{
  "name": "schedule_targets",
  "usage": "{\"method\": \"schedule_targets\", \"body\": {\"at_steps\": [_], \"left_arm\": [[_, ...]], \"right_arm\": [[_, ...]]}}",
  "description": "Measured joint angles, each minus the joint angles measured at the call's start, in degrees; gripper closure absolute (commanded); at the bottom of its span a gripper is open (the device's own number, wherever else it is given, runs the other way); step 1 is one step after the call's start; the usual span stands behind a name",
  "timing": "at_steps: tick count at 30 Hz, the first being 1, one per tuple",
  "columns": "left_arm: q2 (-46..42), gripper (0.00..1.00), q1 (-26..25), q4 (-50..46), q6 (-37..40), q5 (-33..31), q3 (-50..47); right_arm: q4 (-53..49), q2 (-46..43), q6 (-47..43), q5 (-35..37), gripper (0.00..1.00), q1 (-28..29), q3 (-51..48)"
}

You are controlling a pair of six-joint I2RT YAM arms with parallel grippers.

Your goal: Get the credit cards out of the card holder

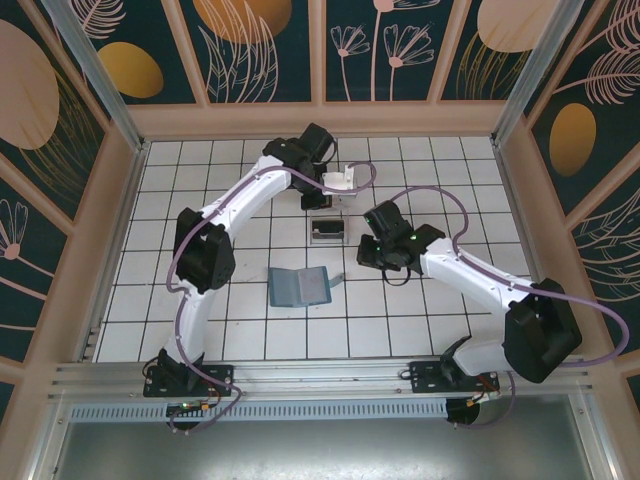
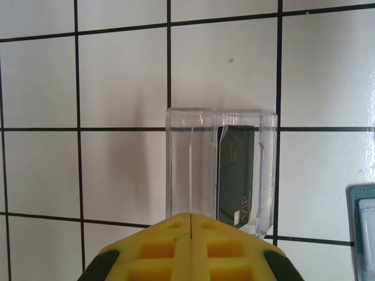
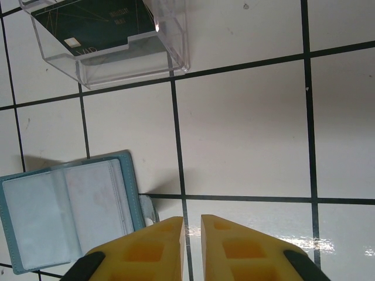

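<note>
The pale credit card [image 2: 190,172] hangs in line with the clear box's empty half [image 2: 203,161], so the robot's left gripper keeps lowering the card until it stands inside, then lets go.
The card holder [image 1: 300,287] [image 3: 64,211] lies open and flat on the white tiles, teal outside and pale grey-blue inside, and its edge also shows in the left wrist view [image 2: 364,234]. My left gripper [image 1: 316,200] [image 2: 190,214] is shut above the clear box [image 1: 328,232] [image 2: 179,170]. A thin pale credit card [image 2: 190,175], seen edge-on, runs from between its fingers into the box. A dark green card [image 2: 236,170] [image 3: 94,20] leans inside the box. My right gripper [image 1: 368,258] [image 3: 192,218] hovers just right of the holder, jaws slightly apart, holding nothing.
The holder's teal-grey snap strap sticks out from its right edge, beside my right gripper's left finger. The clear box [image 3: 117,58] stands one tile beyond the holder. Wooden walls [image 1: 128,230] ring the tiled floor, and a metal rail [image 1: 320,372] runs along the near edge.
</note>
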Motion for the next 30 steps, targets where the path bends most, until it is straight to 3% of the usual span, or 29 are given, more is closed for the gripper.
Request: {"method": "schedule_targets", "body": {"at_steps": [22, 30], "left_arm": [[5.9, 1.0, 0.0, -0.9, 0.0, 0.7, 1.4], [6.7, 0.78, 0.0, -0.7, -0.3, -0.5, 1.7]], "right_arm": [[0.1, 0.0, 0.2, -0.1, 0.84, -0.1, -0.4], [0.1, 0.6, 0.2, -0.2, 0.84, -0.1, -0.4]]}}
